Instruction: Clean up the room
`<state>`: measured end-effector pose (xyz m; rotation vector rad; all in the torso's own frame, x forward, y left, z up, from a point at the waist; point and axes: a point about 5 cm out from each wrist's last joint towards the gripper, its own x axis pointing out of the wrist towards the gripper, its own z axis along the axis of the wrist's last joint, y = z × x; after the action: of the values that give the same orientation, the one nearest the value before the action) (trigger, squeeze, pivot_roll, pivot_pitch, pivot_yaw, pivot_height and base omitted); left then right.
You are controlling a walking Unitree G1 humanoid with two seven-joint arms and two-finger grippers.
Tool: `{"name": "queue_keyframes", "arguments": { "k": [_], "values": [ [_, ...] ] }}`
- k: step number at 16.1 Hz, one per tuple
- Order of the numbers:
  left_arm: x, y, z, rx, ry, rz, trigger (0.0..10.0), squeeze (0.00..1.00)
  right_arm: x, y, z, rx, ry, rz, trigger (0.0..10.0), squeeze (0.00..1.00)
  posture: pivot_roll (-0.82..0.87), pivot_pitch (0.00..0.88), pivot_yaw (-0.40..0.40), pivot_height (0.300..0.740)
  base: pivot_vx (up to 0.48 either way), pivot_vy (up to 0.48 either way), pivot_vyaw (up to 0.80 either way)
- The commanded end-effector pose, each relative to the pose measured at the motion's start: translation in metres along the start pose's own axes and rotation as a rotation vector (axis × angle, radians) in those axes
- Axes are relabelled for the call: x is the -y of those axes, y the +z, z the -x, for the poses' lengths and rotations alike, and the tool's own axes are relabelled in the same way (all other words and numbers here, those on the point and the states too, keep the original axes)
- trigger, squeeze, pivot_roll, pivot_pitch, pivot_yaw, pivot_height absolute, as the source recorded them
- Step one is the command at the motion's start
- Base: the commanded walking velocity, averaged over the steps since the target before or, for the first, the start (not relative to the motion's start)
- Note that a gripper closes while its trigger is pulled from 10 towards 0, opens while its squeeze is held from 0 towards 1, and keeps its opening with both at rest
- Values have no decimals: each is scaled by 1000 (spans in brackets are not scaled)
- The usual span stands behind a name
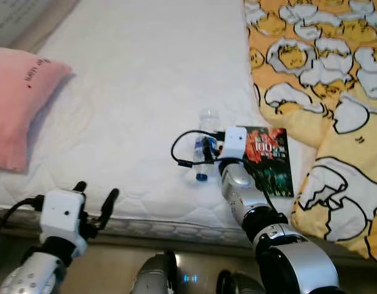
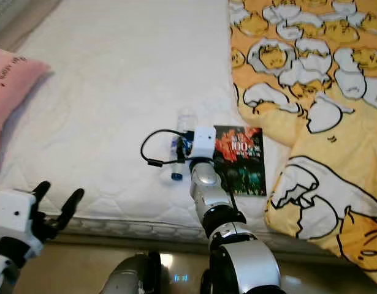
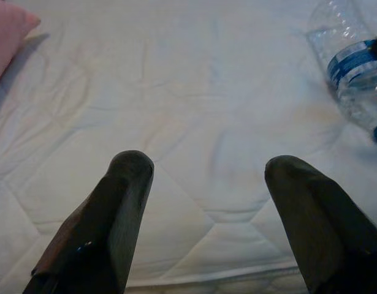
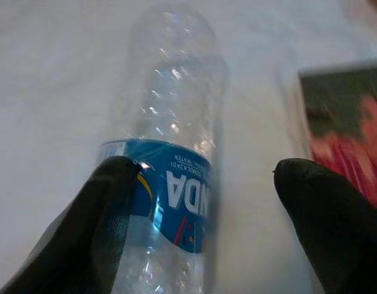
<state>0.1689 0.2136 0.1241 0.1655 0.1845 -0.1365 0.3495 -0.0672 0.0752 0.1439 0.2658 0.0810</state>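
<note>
The white mattress shows straight through the clear end (image 4: 176, 79) past the blue label. I expect the bottle (image 4: 167, 184) will turn out to be empty when I lift it.
A clear plastic bottle (image 4: 170, 141) with a blue label lies on the white mattress (image 1: 145, 73), its blue cap (image 1: 201, 177) pointing toward the bed's front edge. My right gripper (image 4: 206, 171) is open and straddles the bottle at the label. One finger (image 4: 108, 226) touches the label and the other finger (image 4: 329, 214) stands clear on the book's side. A dark book (image 1: 271, 162) with a red cover picture lies just right of the bottle. My left gripper (image 1: 96, 195) is open and holds nothing, raised at the mattress's front edge to the left.
A pink pillow (image 1: 16, 104) rests at the left of the mattress. A yellow duvet (image 1: 323, 73) with an egg pattern covers the right side and hangs over the front. The quilted bed edge (image 1: 145, 223) runs across in front of me.
</note>
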Motion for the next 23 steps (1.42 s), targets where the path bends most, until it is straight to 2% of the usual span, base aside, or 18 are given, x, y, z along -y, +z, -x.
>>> {"name": "queue_keyframes", "arguments": {
  "k": [1,3,4,5,8,11,12,13,14,19,21,23],
  "values": [
    [-1,2,3,-9,-5,0,10000,0,-13,-8,1,-57,7,-41,10000,0,318,295,40,740,0,0,0],
    [4,3,3,-16,-16,10,10000,0,-11,-24,4,-160,1,-102,10000,0,312,296,39,740,0,0,0],
    [6,3,2,-18,-24,15,10000,0,-13,-31,6,-224,22,-161,10000,0,296,296,35,740,0,0,0],
    [7,4,1,-16,-27,20,10000,0,-13,-32,6,-235,30,-186,10000,0,295,296,35,740,0,0,0],
    [8,5,-2,-16,-30,23,10000,0,-23,-22,2,-221,114,-176,10000,0,292,294,31,740,0,0,0],
    [10,5,-3,-17,-28,29,10000,0,-29,-24,3,-250,175,-164,10000,0,288,289,22,740,0,0,0],
    [12,4,-5,-17,-26,34,10000,0,-31,-29,5,-280,210,-130,1255,0,282,286,16,740,0,0,0],
    [13,4,-6,-17,-26,35,10000,0,-31,-31,6,-286,215,-121,1255,0,279,284,14,740,0,0,0],
    [16,3,-9,-15,-30,40,10000,0,-27,-37,7,-330,215,-81,0,0,271,280,10,740,0,0,0],
    [18,3,-18,-4,-40,44,10000,0,-26,-32,5,-324,230,-102,0,0,254,252,11,740,0,0,0],
    [19,5,-27,13,-47,45,10000,0,-26,-23,2,-284,229,-104,0,0,235,223,9,740,0,0,0],
    [23,8,-45,44,-63,55,10000,0,-24,-8,-3,-230,240,-130,0,0,191,171,9,740,0,0,0]
  ]
}}
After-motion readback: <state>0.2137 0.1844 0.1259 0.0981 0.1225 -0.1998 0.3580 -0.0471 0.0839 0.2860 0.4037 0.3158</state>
